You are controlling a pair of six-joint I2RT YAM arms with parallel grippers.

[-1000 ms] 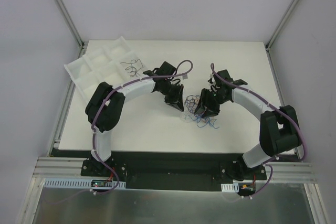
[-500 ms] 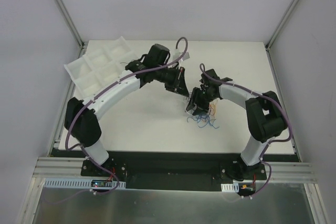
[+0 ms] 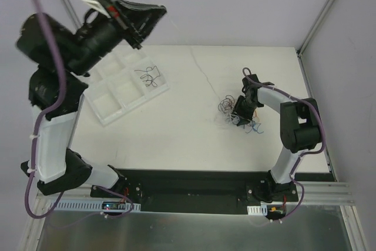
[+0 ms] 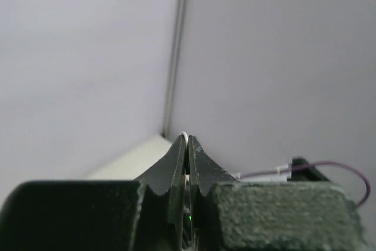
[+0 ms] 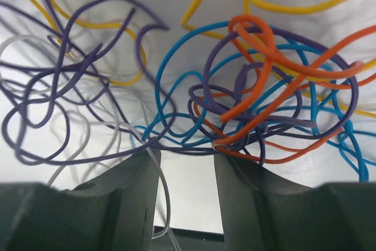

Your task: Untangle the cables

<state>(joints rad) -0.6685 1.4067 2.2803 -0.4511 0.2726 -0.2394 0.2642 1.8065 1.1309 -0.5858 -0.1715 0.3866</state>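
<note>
The white cable stretches (image 3: 204, 74) from the robot's raised left gripper into the tangle, so next the left gripper comes down and grabs the white cable nearer the tangle (image 3: 217, 93).
The cables lie as a loose tangle (image 3: 230, 109) right of the table's middle. My right gripper (image 3: 241, 116) is open and low at the tangle's right side. In the right wrist view its jaws (image 5: 187, 163) stand apart, with purple (image 5: 70, 86), blue (image 5: 170, 80), orange (image 5: 264, 80), yellow (image 5: 294, 7) and pale grey (image 5: 79, 139) cables just ahead of the tips. My left gripper (image 3: 154, 19) is raised high at the back left. It is shut on a thin white cable (image 4: 185, 136) at the fingertips. A faint pale line (image 3: 202, 73) runs over the table toward the tangle.
A white compartment tray (image 3: 117, 107) lies at the left of the table, with a black cable (image 3: 148, 76) in one compartment. Metal frame posts stand at the back corners (image 3: 320, 19). The table's dark front edge (image 3: 194, 177) runs along the arm bases.
My left arm has lifted from beside the tangle to high at the back left, jaws shut. The tangle and my right gripper have shifted right. The tray has stayed in place.
</note>
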